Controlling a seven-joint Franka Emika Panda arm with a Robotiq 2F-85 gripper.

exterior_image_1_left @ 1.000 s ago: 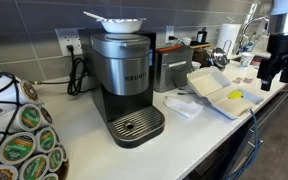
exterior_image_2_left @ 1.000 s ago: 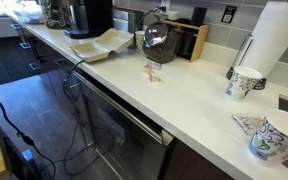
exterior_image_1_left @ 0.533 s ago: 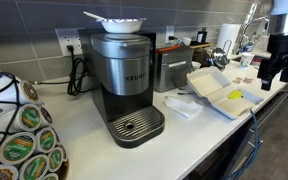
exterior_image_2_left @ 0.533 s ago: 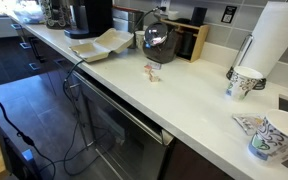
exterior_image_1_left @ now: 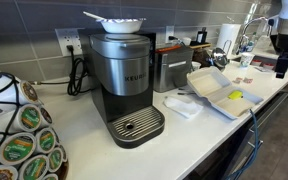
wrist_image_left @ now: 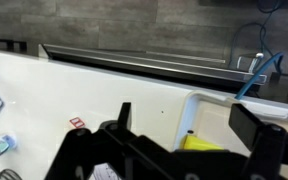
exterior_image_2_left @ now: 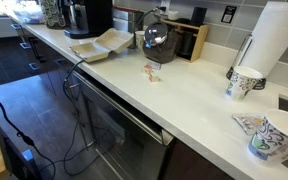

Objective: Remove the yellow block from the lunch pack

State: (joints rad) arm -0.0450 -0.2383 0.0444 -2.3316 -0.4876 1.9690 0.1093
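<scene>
Next, my gripper turns above the lunch pack to straddle the block's width (exterior_image_1_left: 235,95) before going down, since the yellow block's long side (wrist_image_left: 200,143) points from finger to finger.
The lunch pack (exterior_image_1_left: 216,90) is a white foam clamshell lying open on the counter to the right of the coffee maker; it also shows in an exterior view (exterior_image_2_left: 101,43). The yellow block (exterior_image_1_left: 236,97) lies in its near tray. My gripper (exterior_image_1_left: 282,66) hangs open and empty above the counter, to the right of the pack. In the wrist view the gripper (wrist_image_left: 187,112) is open, with a corner of the lunch pack (wrist_image_left: 197,108) and the yellow block (wrist_image_left: 199,143) below, between the fingers. The gripper body hides part of the block.
A black and silver coffee maker (exterior_image_1_left: 124,80) stands mid-counter beside a metal box (exterior_image_1_left: 170,68) and a crumpled napkin (exterior_image_1_left: 182,105). A rack of coffee pods (exterior_image_1_left: 19,135) is at the near left. A glass jar (exterior_image_2_left: 157,38), paper cups (exterior_image_2_left: 245,81) and a red scrap (exterior_image_2_left: 151,71) are farther along.
My gripper has moved up and to the right in the exterior view, farther from the lunch pack. The pack and the block have not moved.
</scene>
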